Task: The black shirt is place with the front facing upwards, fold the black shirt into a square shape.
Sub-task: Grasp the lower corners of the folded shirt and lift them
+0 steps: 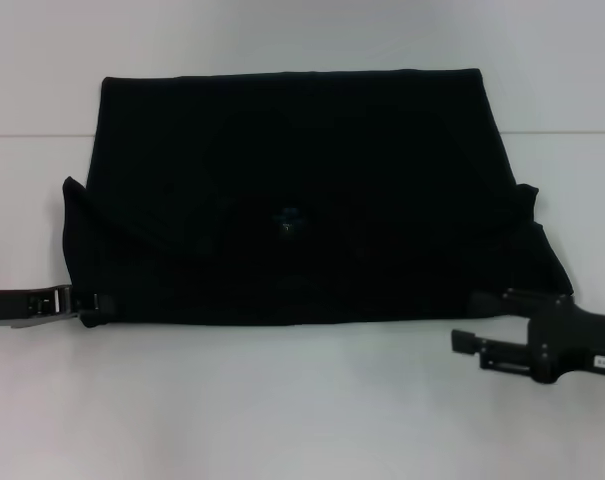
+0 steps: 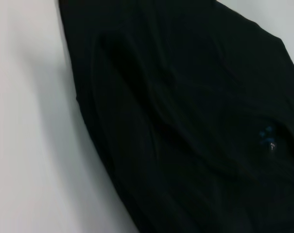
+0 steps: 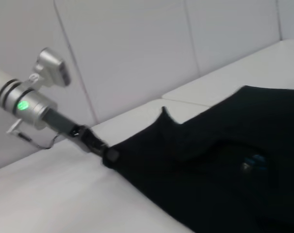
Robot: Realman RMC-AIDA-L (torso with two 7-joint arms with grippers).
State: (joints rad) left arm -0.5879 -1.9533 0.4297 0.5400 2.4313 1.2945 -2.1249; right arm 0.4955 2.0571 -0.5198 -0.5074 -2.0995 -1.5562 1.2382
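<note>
I should back my right gripper off, as it is open and empty at the shirt's near edge (image 1: pixel 444 319), and grip the shirt's side edge (image 1: pixel 544 241) before both grippers pull.
The black shirt (image 1: pixel 292 190) lies folded into a wide band across the white table, with its small blue neck label (image 1: pixel 287 222) showing near the middle. My left gripper (image 1: pixel 90 305) is at the shirt's near left corner, fingers shut on the cloth edge; the right wrist view shows it (image 3: pixel 107 155) meeting that corner. My right gripper (image 1: pixel 479 320) stands open just off the near right corner, with nothing between its fingers. The left wrist view shows creased shirt cloth (image 2: pixel 185 121), the label (image 2: pixel 267 136) and bare table.
The white table (image 1: pixel 282 410) spreads bare in front of the shirt and to both sides. A seam in the table surface (image 1: pixel 32 135) runs under the far part of the shirt. White wall panels (image 3: pixel 137 48) rise beyond the table.
</note>
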